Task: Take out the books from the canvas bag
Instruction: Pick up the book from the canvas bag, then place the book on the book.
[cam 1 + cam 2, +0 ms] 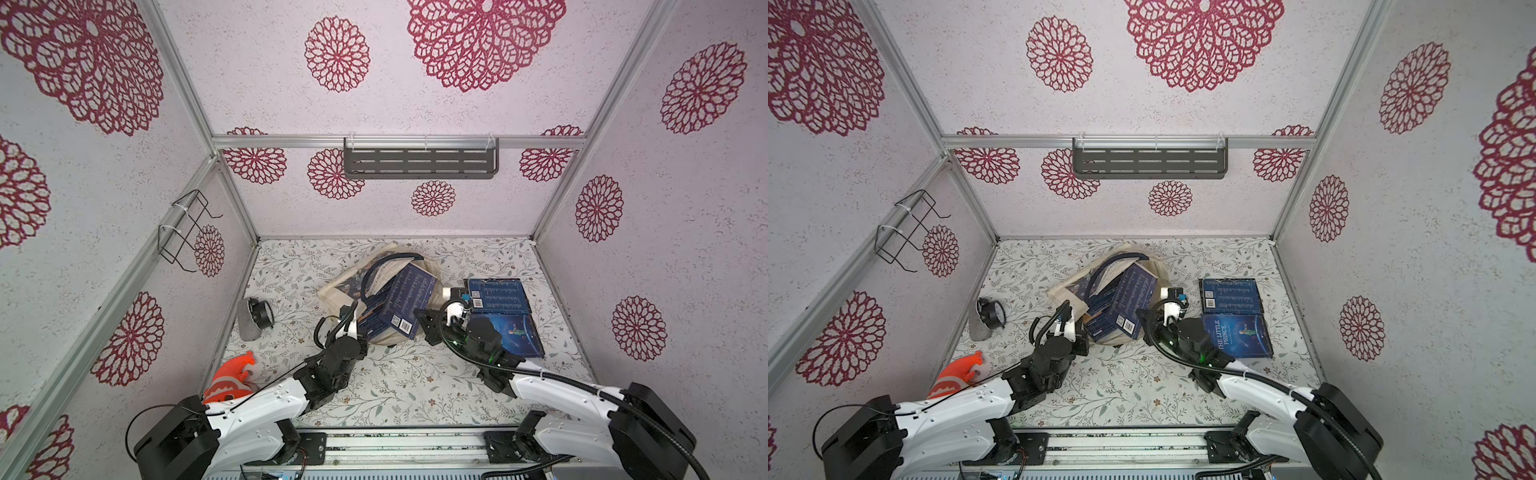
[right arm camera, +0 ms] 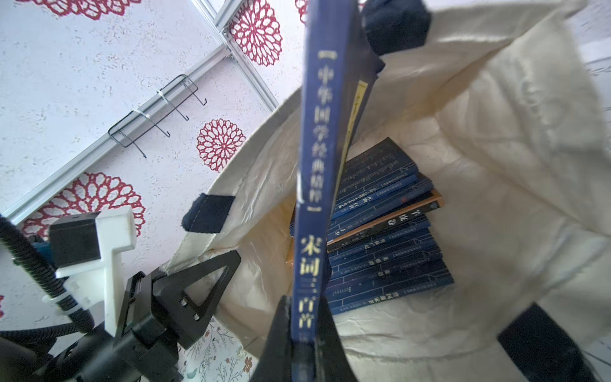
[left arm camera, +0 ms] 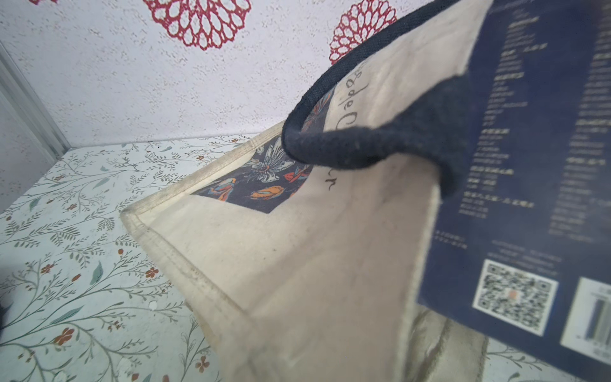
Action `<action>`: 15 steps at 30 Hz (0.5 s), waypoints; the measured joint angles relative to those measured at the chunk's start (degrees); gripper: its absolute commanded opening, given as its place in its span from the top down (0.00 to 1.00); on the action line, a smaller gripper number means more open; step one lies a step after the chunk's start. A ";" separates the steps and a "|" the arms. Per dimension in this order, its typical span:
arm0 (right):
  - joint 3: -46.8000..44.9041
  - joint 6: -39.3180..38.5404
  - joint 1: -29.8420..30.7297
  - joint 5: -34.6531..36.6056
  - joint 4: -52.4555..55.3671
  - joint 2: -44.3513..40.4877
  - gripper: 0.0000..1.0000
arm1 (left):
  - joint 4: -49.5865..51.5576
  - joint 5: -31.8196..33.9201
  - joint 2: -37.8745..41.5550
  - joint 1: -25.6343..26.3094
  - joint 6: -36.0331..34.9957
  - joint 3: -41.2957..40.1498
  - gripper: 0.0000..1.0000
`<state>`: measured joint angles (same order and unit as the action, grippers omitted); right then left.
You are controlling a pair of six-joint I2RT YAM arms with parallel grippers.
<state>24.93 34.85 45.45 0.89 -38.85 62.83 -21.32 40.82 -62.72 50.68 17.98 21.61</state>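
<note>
My right gripper keeps going to The Little Prince (image 1: 1240, 334) and releases there, as the dark-blue book hangs by its spine (image 2: 313, 184), clear of the stacked books.
The cream canvas bag (image 1: 338, 286) (image 1: 1065, 291) lies in the middle of the floral table, its mouth towards the arms. My left gripper (image 1: 356, 321) is shut on the bag's rim, and cloth (image 3: 314, 264) covers its jaws in the left wrist view. In the right wrist view one of its black fingers (image 2: 198, 284) shows at that rim. My right gripper (image 2: 304, 327) (image 1: 420, 321) is shut on the spine of a dark-blue book (image 2: 317, 148) (image 1: 409, 297) (image 3: 529, 165) that sticks out of the mouth. Several more books (image 2: 380, 251) lie stacked inside.
Two books lie on the table to the right of the bag: one back-cover up (image 1: 498, 296) and "The Little Prince" (image 1: 1241, 336). A grey and black object (image 1: 254, 318) and an orange toy (image 1: 232, 376) sit at the left. A wire rack (image 1: 187, 228) hangs on the left wall.
</note>
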 measured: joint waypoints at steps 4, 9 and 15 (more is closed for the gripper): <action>-4.42 -1.81 -0.39 4.52 1.20 -8.20 1.00 | -0.04 0.04 -0.37 0.07 0.00 0.20 1.00; -9.14 -2.25 -2.03 13.88 3.63 -20.96 1.00 | -0.15 0.02 -0.70 0.09 0.00 0.35 1.00; -11.47 2.03 -7.04 24.30 11.58 -32.68 1.00 | -0.13 0.22 -0.70 0.17 0.00 0.44 1.00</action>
<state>13.45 36.88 38.41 25.19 -27.27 30.15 -21.45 41.04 -63.42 50.85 17.98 22.04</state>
